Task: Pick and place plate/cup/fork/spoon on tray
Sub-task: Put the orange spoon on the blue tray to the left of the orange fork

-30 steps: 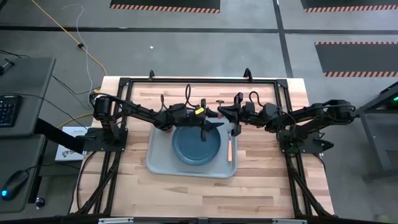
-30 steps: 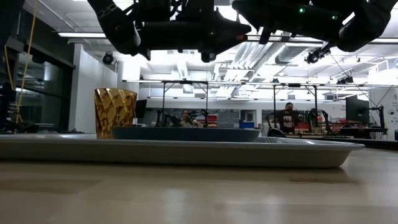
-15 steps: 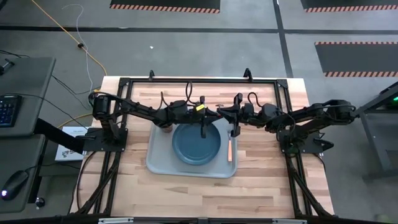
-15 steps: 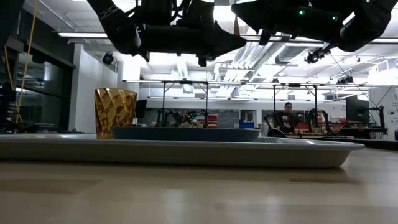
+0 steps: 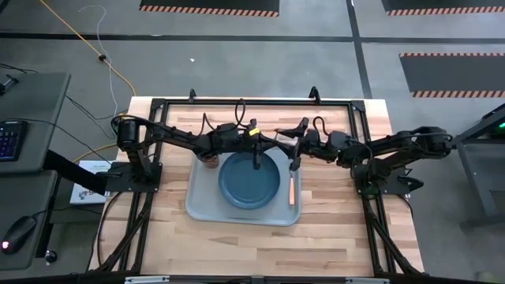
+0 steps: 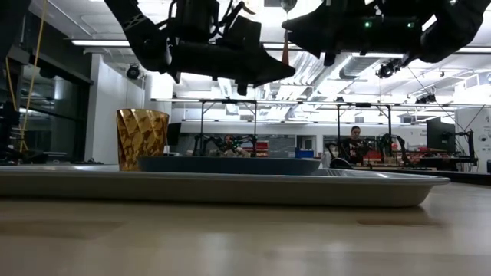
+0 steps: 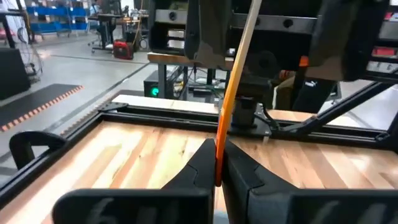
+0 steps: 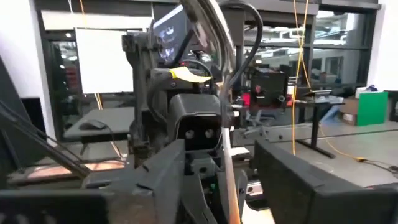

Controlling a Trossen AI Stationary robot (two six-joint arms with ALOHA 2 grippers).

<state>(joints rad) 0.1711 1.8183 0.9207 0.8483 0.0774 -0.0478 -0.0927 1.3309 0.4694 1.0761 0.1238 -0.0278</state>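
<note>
The spoon is held upright by its orange handle (image 6: 285,52) in my left gripper, so next my right gripper grips the spoon's silver stem (image 8: 225,115) and puts the spoon down flat next to the fork.
The spoon (image 7: 239,56) hangs in the air over the tray's far edge, between my two grippers. My left gripper (image 7: 219,182) is shut on it. My right gripper (image 8: 227,163) faces it from the right, open, its fingers on either side of the silver stem (image 8: 224,124) without touching. The dark blue plate (image 5: 248,183) lies in the middle of the grey-blue tray (image 5: 197,207). The amber cup (image 6: 142,138) stands upright on the tray's far left part. The fork (image 5: 292,189) lies flat along the tray's right side. My left gripper pinches the spoon's orange handle end (image 7: 219,155) between its two fingertips, coming level from the table's left. The spoon is lifted clear and stands nearly upright from the fingers, its silver part at the top.
Bare wooden tabletop (image 5: 347,229) lies right of and in front of the tray. A black frame (image 5: 237,101) runs round the table's edges. People sit at benches in the room behind (image 6: 354,146).
My left gripper has shut on the spoon's handle. Both grippers have drifted a little down and toward the table's far edge. In the low view the spoon's orange handle has come into sight between them.
</note>
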